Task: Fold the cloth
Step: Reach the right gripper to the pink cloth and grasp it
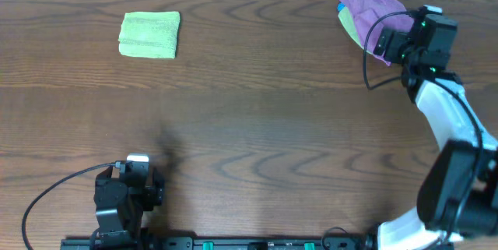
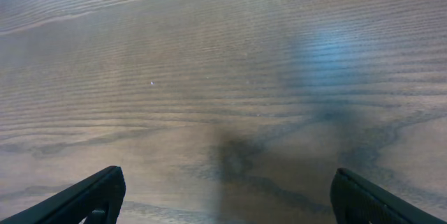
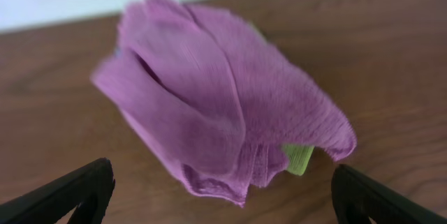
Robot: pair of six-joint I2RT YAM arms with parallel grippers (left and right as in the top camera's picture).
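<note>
The crumpled purple cloth (image 1: pixel 371 10) is in a pile far from my left gripper. My right gripper should move it to the table's open middle (image 1: pixel 283 119) before I fold it.
A crumpled purple cloth (image 1: pixel 372 6) lies at the table's far right, on top of a green cloth whose edge (image 1: pixel 349 22) peeks out beneath it. In the right wrist view the purple cloth (image 3: pixel 216 105) fills the middle, with a green corner (image 3: pixel 299 158) under it. My right gripper (image 1: pixel 387 41) is open and empty, right beside the pile; its fingertips (image 3: pixel 223 195) spread wide just short of the cloth. My left gripper (image 1: pixel 134 178) is open and empty at the near left, over bare wood (image 2: pixel 223 189).
A folded green cloth (image 1: pixel 149 34) lies at the far left of the wooden table (image 1: pixel 249 110). The right arm's white links (image 1: pixel 447 117) run along the right edge. A cable (image 1: pixel 54 191) loops by the left arm's base.
</note>
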